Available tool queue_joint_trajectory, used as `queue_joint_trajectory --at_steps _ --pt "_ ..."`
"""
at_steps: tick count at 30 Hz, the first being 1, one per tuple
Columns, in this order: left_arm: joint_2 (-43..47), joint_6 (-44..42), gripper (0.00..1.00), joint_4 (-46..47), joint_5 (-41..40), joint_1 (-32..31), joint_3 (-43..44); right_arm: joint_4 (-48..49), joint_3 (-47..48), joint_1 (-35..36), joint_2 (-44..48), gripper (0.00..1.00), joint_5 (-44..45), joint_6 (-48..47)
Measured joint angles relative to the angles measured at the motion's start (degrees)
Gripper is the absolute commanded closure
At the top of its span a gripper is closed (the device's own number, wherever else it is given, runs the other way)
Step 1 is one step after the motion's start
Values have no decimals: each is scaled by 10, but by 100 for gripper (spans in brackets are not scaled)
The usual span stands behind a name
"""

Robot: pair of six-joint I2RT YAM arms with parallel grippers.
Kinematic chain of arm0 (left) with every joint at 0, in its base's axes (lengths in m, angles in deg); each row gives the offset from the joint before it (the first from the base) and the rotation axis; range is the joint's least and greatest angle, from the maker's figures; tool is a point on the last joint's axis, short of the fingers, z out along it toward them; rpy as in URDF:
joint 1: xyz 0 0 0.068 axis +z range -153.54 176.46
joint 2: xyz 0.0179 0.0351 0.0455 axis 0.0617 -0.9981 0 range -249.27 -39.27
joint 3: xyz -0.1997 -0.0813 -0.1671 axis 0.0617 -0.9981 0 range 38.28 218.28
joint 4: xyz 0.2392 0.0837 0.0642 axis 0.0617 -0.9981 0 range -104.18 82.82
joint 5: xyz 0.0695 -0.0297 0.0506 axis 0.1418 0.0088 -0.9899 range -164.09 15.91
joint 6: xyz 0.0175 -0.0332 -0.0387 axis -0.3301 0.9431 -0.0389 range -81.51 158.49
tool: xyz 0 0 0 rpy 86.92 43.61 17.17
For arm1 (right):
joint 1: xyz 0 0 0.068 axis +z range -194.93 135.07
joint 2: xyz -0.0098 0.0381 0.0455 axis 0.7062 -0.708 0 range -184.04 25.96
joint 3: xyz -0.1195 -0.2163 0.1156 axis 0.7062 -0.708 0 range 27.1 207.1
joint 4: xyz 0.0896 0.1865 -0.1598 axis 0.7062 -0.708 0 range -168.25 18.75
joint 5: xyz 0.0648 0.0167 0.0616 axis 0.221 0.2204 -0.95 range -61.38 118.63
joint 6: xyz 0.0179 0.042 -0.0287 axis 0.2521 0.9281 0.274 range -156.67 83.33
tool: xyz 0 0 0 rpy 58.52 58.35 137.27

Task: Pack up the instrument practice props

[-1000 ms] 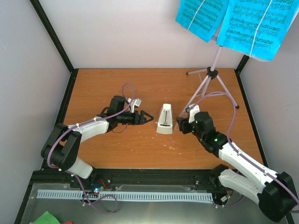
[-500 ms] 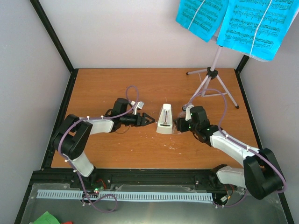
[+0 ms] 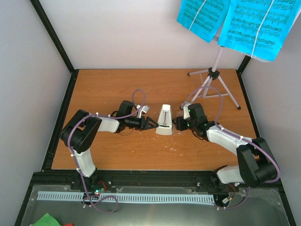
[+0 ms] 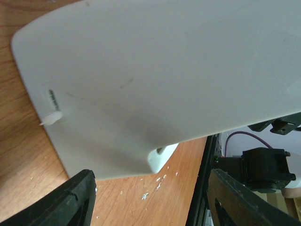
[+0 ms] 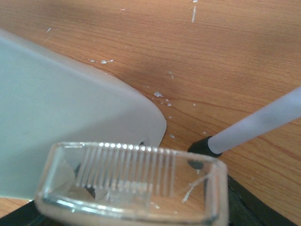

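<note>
The clear cover is facing the metronome's side [image 3: 171,122]. Next, my right gripper moves back and brings the cover to the metronome's front side [image 3: 164,117] while my left gripper, still open and empty, backs off and then comes to the metronome's top.
The white pyramid-shaped metronome [image 3: 164,120] stands upright mid-table. My left gripper [image 3: 151,124] sits right at its left side. In the left wrist view the metronome [image 4: 164,70] fills the top, and the left gripper [image 4: 151,188] is open with its black fingers [image 4: 77,197] apart and just short of the base. My right gripper [image 3: 178,124] is at the metronome's right side, shut on the clear cover [image 5: 131,183]. The cover's open mouth faces the metronome [image 5: 61,122]. The lilac music stand [image 3: 214,77] stands at the back right, carrying cyan sheet-music pages [image 3: 254,23].
One stand leg [image 5: 263,125] with a black foot [image 5: 200,147] rests on the wood just beyond the cover. Small white flecks lie on the table [image 3: 108,89]. Black frame posts [image 3: 51,33] and walls close in the table's back and sides.
My left gripper slid right up to the metronome and its jaws narrowed a little. My right gripper moved left toward the metronome with the clear cover in it.
</note>
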Motion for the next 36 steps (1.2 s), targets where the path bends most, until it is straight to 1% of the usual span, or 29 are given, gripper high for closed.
queue_joint_trajectory --at_steps 11,19,23,28,32,36 --pt "0 -10 35 2 3 -4 5 10 32 -4 -46 50 -51 -40" --pt "37 -12 34 -15 -16 -5 -40 29 40 3 -65 50 -113 -58" --pt "76 -14 30 -56 -46 -5 -61 30 41 13 -65 50 -133 -63" --pt "147 -16 22 -116 -93 -5 -88 37 40 26 -66 50 -140 -64" --pt "208 -15 15 -160 -125 -5 -111 46 33 30 -59 50 -125 -61" --pt "271 -18 4 -209 -166 -5 -112 47 19 29 -29 50 -92 -54"
